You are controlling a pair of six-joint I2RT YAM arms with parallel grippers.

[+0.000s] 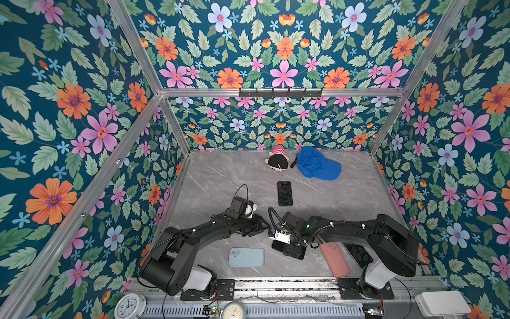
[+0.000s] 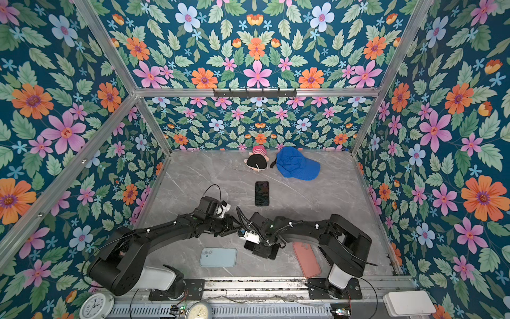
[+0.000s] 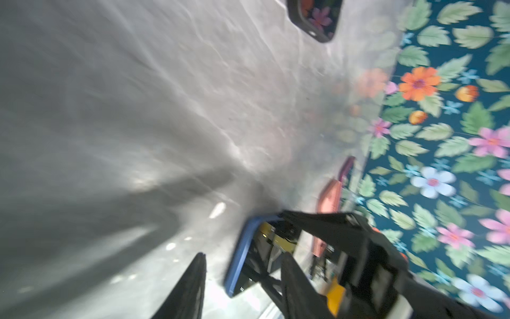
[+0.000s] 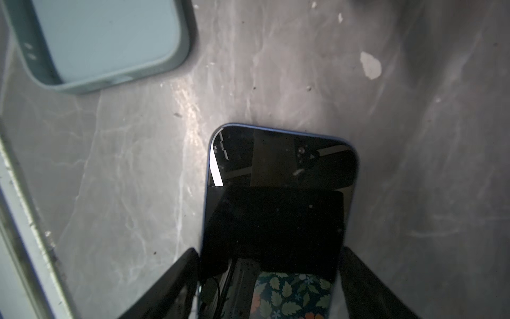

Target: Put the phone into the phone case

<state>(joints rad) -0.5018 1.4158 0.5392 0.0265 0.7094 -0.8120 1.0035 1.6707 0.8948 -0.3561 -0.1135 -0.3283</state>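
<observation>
The robot's right gripper has the phone, but the light blue phone case point(image 1: 246, 257) is on the left gripper's side, so the left gripper needs to grab the phone's loose end point(image 4: 284, 151).
A dark phone with a blue edge point(image 4: 281, 165) lies screen up on the grey marble table point(image 1: 209, 176), near the front middle. My right gripper point(image 4: 270, 265) straddles its near end, one finger against each long edge, shut on it. In both top views the right wrist hides most of this phone point(image 1: 288, 250). A light blue phone case point(image 1: 246, 257) point(image 2: 218, 256) lies flat just to its left, also seen in the right wrist view as the case point(image 4: 110, 41). My left gripper point(image 1: 260, 225) point(image 3: 244, 284) hovers open just behind the phone, nothing between its fingers.
A second black phone point(image 1: 284, 193) lies mid-table. A pink case point(image 1: 335, 261) and another dark phone point(image 1: 358, 255) lie under the right arm. A blue cap point(image 1: 317, 163) and a plush toy point(image 1: 278, 161) sit at the back wall. Floral walls enclose the table.
</observation>
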